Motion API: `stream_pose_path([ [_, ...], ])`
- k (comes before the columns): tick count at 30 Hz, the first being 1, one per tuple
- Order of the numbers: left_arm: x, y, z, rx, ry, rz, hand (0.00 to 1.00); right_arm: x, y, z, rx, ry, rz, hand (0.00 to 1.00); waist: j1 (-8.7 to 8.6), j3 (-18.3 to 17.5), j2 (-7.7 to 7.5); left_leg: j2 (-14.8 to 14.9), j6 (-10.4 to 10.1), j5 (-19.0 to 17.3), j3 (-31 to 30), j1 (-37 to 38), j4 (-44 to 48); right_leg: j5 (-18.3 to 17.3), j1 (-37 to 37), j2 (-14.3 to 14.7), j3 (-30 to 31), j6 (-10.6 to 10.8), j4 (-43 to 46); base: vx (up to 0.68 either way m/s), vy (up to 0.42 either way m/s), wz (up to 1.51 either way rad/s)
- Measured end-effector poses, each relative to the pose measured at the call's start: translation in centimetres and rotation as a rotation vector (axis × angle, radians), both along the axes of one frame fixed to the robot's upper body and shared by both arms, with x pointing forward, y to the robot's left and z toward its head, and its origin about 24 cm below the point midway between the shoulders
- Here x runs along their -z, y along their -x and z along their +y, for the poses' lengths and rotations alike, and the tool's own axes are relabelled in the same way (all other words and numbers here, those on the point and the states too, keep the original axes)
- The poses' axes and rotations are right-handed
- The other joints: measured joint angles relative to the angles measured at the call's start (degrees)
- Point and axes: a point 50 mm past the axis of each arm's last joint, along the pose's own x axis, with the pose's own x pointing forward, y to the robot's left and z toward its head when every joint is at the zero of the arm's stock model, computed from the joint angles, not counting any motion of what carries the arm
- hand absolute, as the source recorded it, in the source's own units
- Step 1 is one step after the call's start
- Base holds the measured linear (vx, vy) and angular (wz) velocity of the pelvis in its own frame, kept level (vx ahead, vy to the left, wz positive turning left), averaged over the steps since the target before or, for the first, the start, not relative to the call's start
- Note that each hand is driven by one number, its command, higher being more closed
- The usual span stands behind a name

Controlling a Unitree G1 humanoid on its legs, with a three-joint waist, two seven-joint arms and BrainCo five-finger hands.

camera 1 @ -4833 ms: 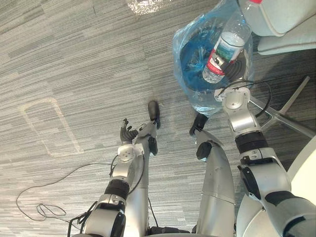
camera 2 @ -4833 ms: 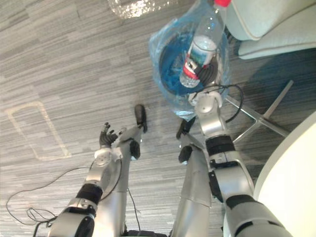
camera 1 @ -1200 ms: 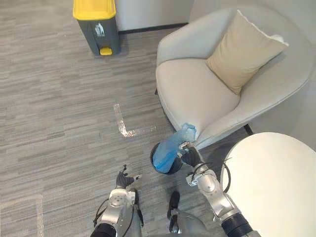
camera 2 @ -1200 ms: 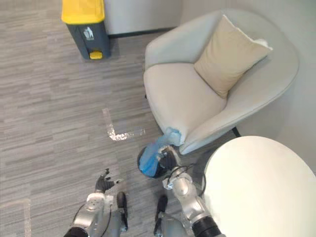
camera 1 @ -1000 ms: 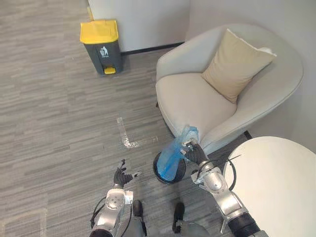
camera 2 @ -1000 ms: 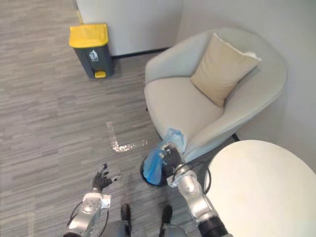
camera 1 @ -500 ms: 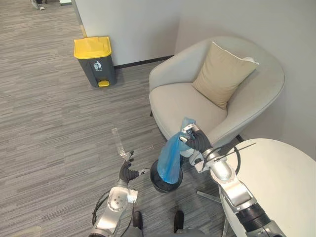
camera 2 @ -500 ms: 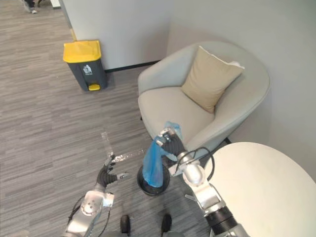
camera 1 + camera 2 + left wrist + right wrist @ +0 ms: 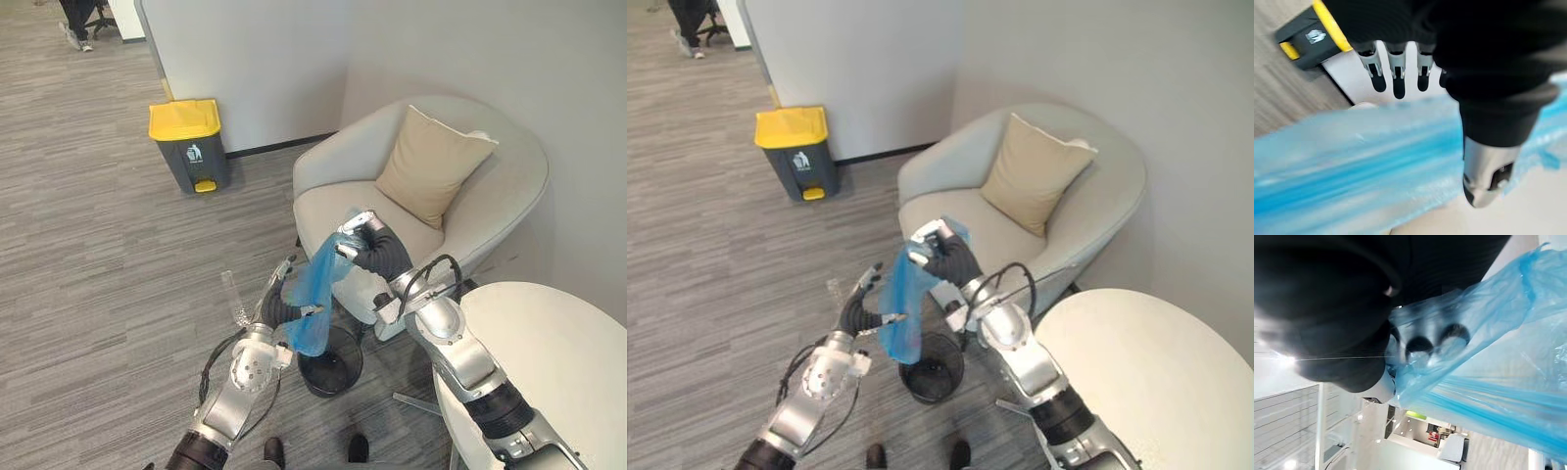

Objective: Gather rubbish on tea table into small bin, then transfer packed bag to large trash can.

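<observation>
The blue plastic bag is hanging in thin, soft folds (image 9: 314, 287), so its gathered top (image 9: 347, 241) will fall over when I carry the bag by its middle.
A blue plastic bag (image 9: 313, 294) hangs in the air above the small black bin (image 9: 333, 367) on the floor. My right hand (image 9: 377, 253) is shut on the bag's gathered top, and its fingers curl into the plastic (image 9: 1488, 357) in the right wrist view. My left hand (image 9: 274, 311) is open beside the bag's lower part, fingers straight (image 9: 1396, 63) and thumb out along the blue film (image 9: 1376, 166). The large grey trash can (image 9: 191, 145) with a yellow lid stands far off by the wall.
A light armchair (image 9: 343, 206) with a tan pillow (image 9: 431, 166) stands just behind the bag. The round white table (image 9: 558, 372) is at my lower right. Open carpet lies between me and the trash can. A person's legs (image 9: 78, 20) show far off.
My right hand has lifted the blue bag up out of the small bin. My left hand has risen to the bag's side. The camera has tilted up.
</observation>
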Motion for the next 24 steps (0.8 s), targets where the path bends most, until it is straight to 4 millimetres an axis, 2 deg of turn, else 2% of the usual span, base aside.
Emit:
stream_pose_path([
  [14, -0.4, -0.1, -1.3, -0.036, -0.122, -0.081, 0.00, -0.7, 0.9, 4.2, -0.155, -0.113, 0.022, 1.00, -0.48, -1.54, 0.09, -0.04, 0.04, 0.04, 0.78, 0.71, -0.14, -0.05, 0.07, 0.00, 0.77, 0.00, 0.10, -0.01, 0.005, -0.02],
  [23, 2.8, 0.2, -1.6, -0.032, -0.164, 0.057, 0.00, -0.3, 1.4, 5.2, -0.235, -0.140, 0.078, 1.00, -0.96, -1.99, -0.23, 0.32, -0.07, -0.04, 1.10, 0.71, -0.37, -0.25, 0.02, 0.01, 1.41, 0.36, -0.12, 0.00, -0.003, -0.01],
  [24, 3.2, 0.3, -1.8, -0.024, -0.168, 0.072, 1.00, -0.2, 1.4, 5.2, -0.238, -0.143, 0.082, 1.00, -1.08, -2.03, -0.29, 0.34, -0.15, -0.10, 1.10, 0.69, -0.37, -0.07, 0.02, 0.01, 1.44, 0.12, -0.16, 0.00, 0.000, 0.00],
])
